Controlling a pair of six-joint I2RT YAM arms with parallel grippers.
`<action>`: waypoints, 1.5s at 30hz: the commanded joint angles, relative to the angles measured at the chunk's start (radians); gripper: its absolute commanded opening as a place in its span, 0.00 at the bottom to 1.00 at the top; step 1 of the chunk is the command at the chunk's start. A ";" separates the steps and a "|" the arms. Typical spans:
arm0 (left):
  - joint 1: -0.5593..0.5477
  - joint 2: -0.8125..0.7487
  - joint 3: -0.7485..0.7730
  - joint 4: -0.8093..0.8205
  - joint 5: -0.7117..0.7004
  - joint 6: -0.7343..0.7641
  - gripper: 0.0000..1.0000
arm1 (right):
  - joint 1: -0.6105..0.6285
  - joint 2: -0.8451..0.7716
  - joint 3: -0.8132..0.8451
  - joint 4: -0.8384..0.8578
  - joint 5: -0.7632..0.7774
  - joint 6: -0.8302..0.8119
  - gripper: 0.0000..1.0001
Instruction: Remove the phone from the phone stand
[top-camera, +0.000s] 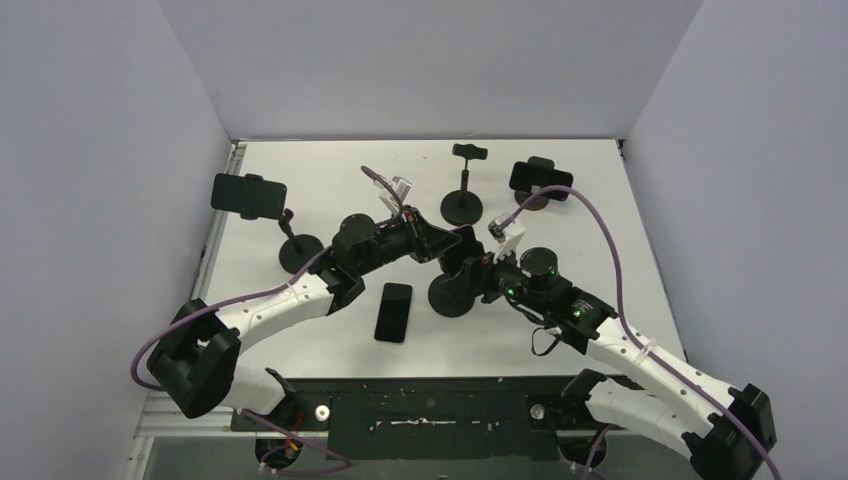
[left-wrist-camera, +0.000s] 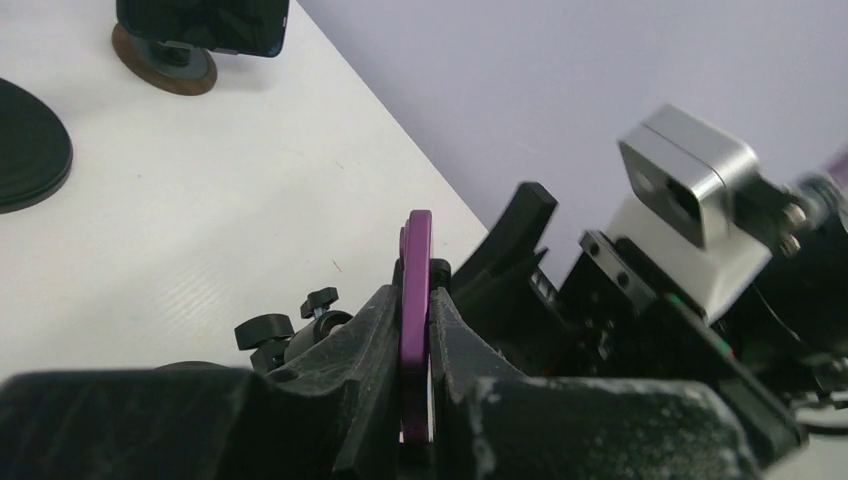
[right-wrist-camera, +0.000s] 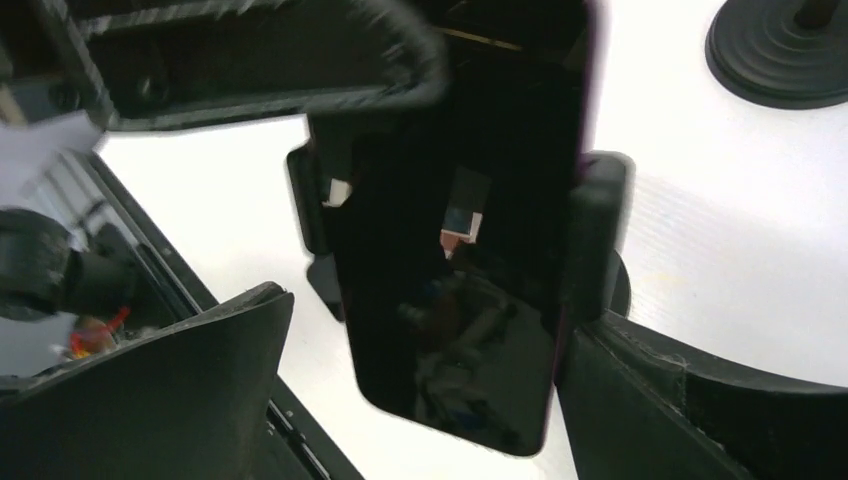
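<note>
The phone's purple edge (left-wrist-camera: 415, 300) is pinched in my left gripper and the stand's clamp is unheld, so my left gripper should hold the clamp's end (right-wrist-camera: 308, 200) while my right gripper takes the phone.
The phone (right-wrist-camera: 460, 250), dark-screened with a purple edge, sits in the clamp (right-wrist-camera: 600, 230) of the phone stand, whose round base (top-camera: 455, 297) stands at the table's centre. My left gripper (left-wrist-camera: 415, 300) is shut on the phone's purple edge (left-wrist-camera: 415, 260), seen end-on between its fingers. My right gripper (right-wrist-camera: 420, 390) is open, one finger (right-wrist-camera: 150, 390) well off to the phone's left and the other (right-wrist-camera: 680, 400) close beside its right edge. From above, both grippers (top-camera: 440, 245) (top-camera: 470, 265) meet over that stand, the phone's dark screen showing between them.
Another phone (top-camera: 394, 312) lies flat to the left of the centre stand. A stand holding a phone (top-camera: 248, 195) is at the left, a bare stand (top-camera: 465, 180) at the back centre, and a third stand with a phone (top-camera: 540, 178) at the back right.
</note>
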 joint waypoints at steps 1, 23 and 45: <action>0.002 -0.038 0.002 -0.063 -0.154 -0.008 0.00 | 0.169 0.026 0.097 -0.216 0.368 -0.104 1.00; 0.025 -0.027 -0.026 -0.085 -0.125 -0.072 0.00 | 0.274 0.062 0.064 -0.013 0.597 -0.128 0.95; 0.046 -0.058 -0.061 -0.065 -0.119 -0.078 0.15 | 0.274 0.087 0.047 0.025 0.572 -0.116 0.40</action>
